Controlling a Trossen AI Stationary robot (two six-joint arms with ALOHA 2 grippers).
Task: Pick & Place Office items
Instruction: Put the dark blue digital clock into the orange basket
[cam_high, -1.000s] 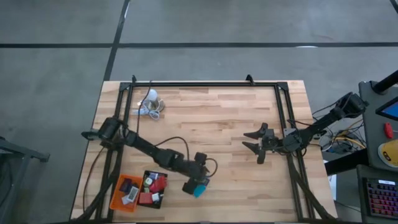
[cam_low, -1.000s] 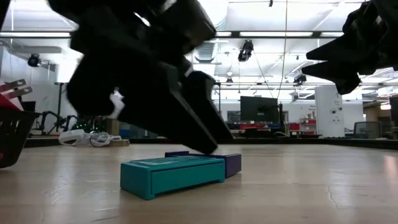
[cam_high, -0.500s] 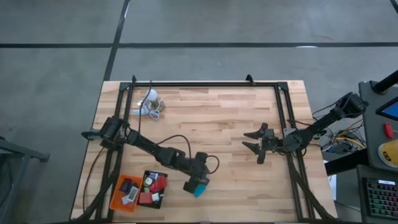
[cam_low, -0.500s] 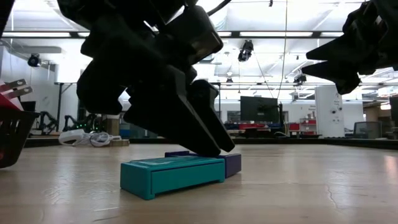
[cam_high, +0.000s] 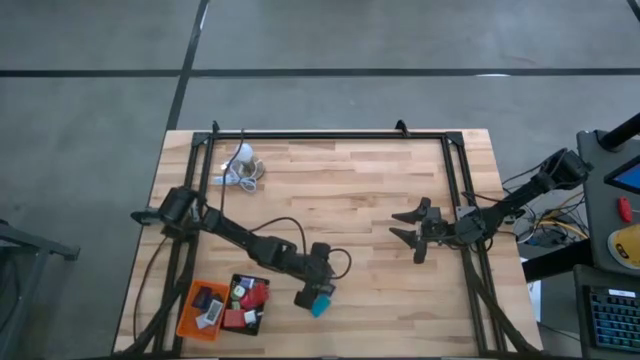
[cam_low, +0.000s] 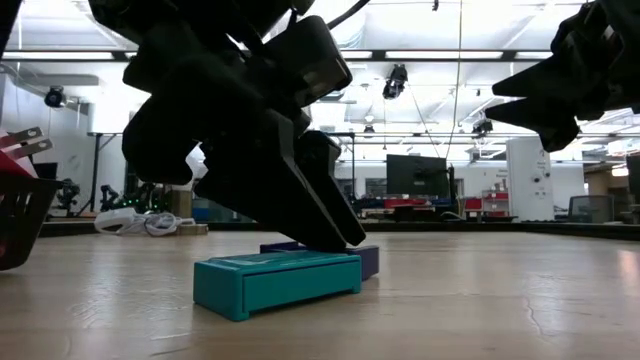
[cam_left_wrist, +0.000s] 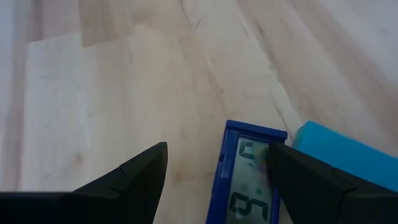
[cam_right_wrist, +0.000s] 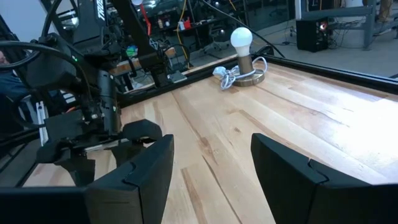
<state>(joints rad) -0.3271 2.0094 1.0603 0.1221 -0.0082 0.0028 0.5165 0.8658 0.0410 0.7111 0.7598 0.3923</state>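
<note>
My left gripper should pull the display piece toward the open wood (cam_left_wrist: 189, 146) before it closes on it, because the teal block crowds my finger at the display piece's long edge (cam_left_wrist: 283, 144).
My left gripper (cam_high: 312, 292) is open near the table's near edge, just right of the trays. It points down at a slant over a small blue-purple piece with a digit display (cam_left_wrist: 244, 177). That piece lies flat on the wood, close beside a teal block (cam_high: 321, 306) (cam_low: 275, 280) (cam_left_wrist: 348, 158). In the low view the piece (cam_low: 366, 258) peeks out behind the teal block, under the finger's tip. My right gripper (cam_high: 394, 226) (cam_right_wrist: 211, 155) waits open above the table's right half, holding nothing. My left gripper has one fingertip (cam_left_wrist: 273, 158) on the display piece's long edge (cam_left_wrist: 264, 163), on the side toward the teal block. The other finger (cam_left_wrist: 149, 165) stands clear on bare wood. The fingers come slanting down from above, and the piece lies flat on the table.
An orange tray (cam_high: 196, 312) and a black tray (cam_high: 250, 305) holding several small pieces sit at the near left corner. A white bulb with a coiled cord (cam_high: 243, 165) (cam_right_wrist: 241, 43) lies at the far left. Black frame rails (cam_high: 455, 180) run along the table's sides.
My left gripper has come down a little and settled over the display piece. The piece has slid slightly along the table, while the teal block has stayed where it was.
</note>
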